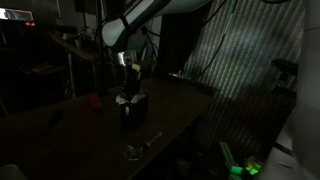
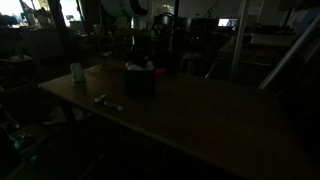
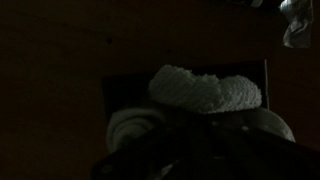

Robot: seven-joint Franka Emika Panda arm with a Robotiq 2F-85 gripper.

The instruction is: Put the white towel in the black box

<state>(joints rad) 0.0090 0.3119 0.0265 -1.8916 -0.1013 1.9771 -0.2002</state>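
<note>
The white towel is bulging out past the black box's rim (image 3: 270, 120), so next my gripper moves up and then presses the bunched folds (image 3: 195, 90) down inside the box.
The scene is very dark. The black box (image 1: 132, 110) stands on the wooden table, and it also shows in the other exterior view (image 2: 140, 82). The white towel (image 3: 205, 88) lies bunched at the top of the box (image 3: 120, 92) in the wrist view, with a dimmer rolled part lower left. A pale patch of the towel (image 1: 128, 97) shows at the box's top, and again in an exterior view (image 2: 135, 67). My gripper (image 1: 128, 76) hangs directly above the box. In the wrist view its jaws (image 3: 190, 160) are a dark mass just over the towel, and their state is unreadable.
A small red object (image 1: 95, 99) lies on the table beside the box. A metallic item (image 1: 135, 150) lies near the table's front edge. A white cup (image 2: 77, 72) stands near a table corner. The table edge drops off beside a corrugated wall (image 1: 240, 60).
</note>
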